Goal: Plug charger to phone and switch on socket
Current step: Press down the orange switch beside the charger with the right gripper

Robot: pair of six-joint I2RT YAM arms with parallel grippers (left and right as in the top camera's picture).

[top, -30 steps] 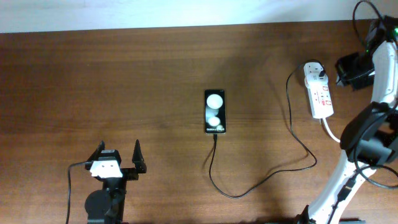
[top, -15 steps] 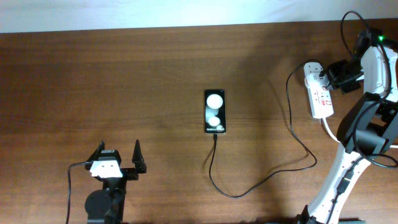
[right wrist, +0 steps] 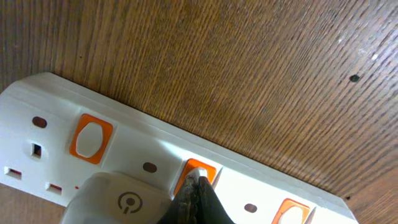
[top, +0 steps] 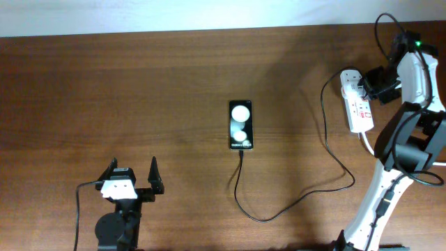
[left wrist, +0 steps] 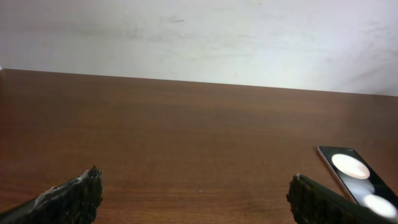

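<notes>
My right gripper keeps pushing until the switch goes down, then lifts and opens, because its closed fingers are touching the orange switch (right wrist: pixel 194 166) next to the plugged white adapter (right wrist: pixel 117 200).
The black phone (top: pixel 240 125) lies mid-table, face up with two white spots; it also shows at the right edge of the left wrist view (left wrist: pixel 357 184). The thin black charger cable (top: pixel 293 206) runs from the phone's near end in a loop to its plug (top: pixel 358 81) in the white socket strip (top: pixel 357 103). My right gripper (top: pixel 368 86) is shut, its tips (right wrist: pixel 198 182) pressing an orange switch (right wrist: pixel 200 171) on the socket strip (right wrist: pixel 56 99) beside the plugged white adapter (right wrist: pixel 118 199). My left gripper (top: pixel 132 183) is open and empty at the front left.
The socket's thick white cord (top: pixel 371 148) runs off to the right, under the right arm. Other orange switches (right wrist: pixel 91 137) sit along the strip. The table's far edge meets a white wall (left wrist: pixel 199 37).
My right gripper has moved left from the table's right edge onto the socket strip, and its tips now touch a switch. The left arm, phone and cable have not moved.
</notes>
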